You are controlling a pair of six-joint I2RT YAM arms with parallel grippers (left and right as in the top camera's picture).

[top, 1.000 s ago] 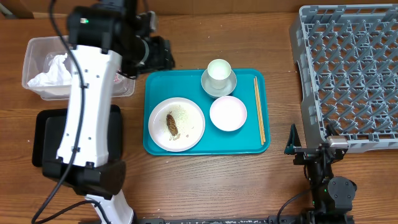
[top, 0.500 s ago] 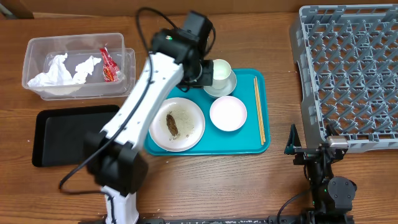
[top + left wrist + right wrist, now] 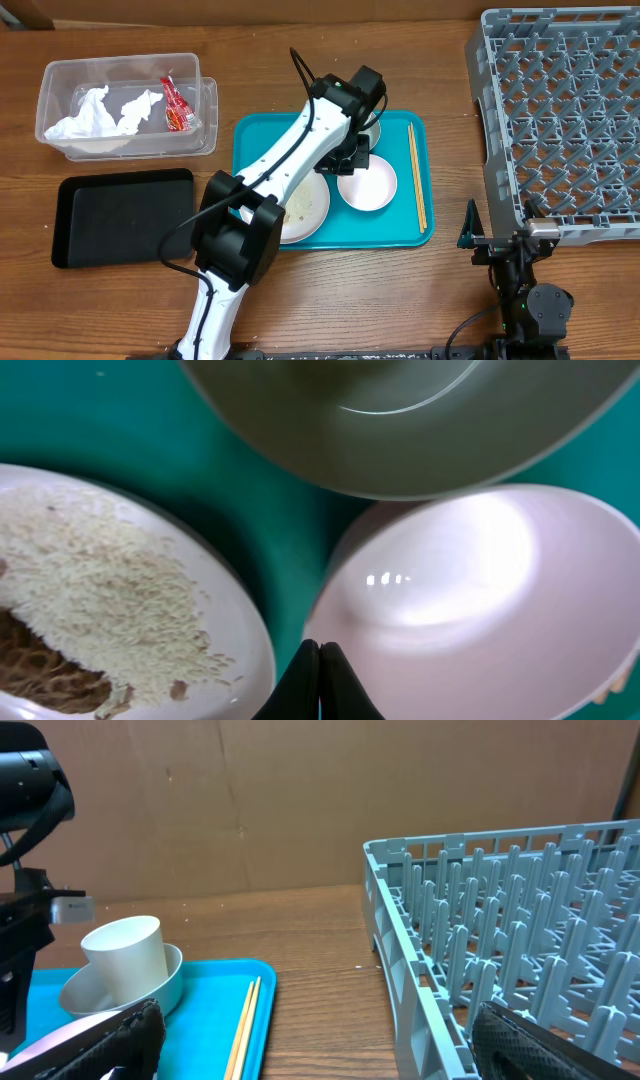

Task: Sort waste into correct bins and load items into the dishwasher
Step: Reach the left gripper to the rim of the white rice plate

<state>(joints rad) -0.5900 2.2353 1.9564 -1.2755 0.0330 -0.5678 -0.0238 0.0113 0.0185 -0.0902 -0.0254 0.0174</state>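
Observation:
The white bowl (image 3: 368, 184) crowds the white plate's rim, so next my left gripper nudges the bowl aside, then returns to grip the plate (image 3: 327, 205) by its far edge, on the side facing the bowl.
My left gripper (image 3: 320, 648) is shut with nothing in it. It hangs low over the teal tray (image 3: 400, 232), in the gap between the white plate (image 3: 245, 650) and the white bowl (image 3: 470, 590). The plate (image 3: 305, 210) carries rice grains (image 3: 110, 585) and a brown piece of food (image 3: 40, 665). The grey-green bowl (image 3: 420, 420) lies just ahead of the fingers, and the white cup (image 3: 125, 952) stands in it. Chopsticks (image 3: 417, 175) lie along the tray's right side. My right gripper (image 3: 330, 1050) is open and empty, low between the tray and the dishwasher rack (image 3: 560, 120).
The clear tub (image 3: 205, 100) at the back left holds white tissues (image 3: 90, 115) and a red wrapper (image 3: 177, 105). In front of it lies the black tray (image 3: 120, 215). My left arm (image 3: 290, 170) stretches over the plate and hides part of it.
My left arm has swung right from the clear tub to the teal tray, and its jaws have closed. The red wrapper now lies in the tub. The right arm has not moved.

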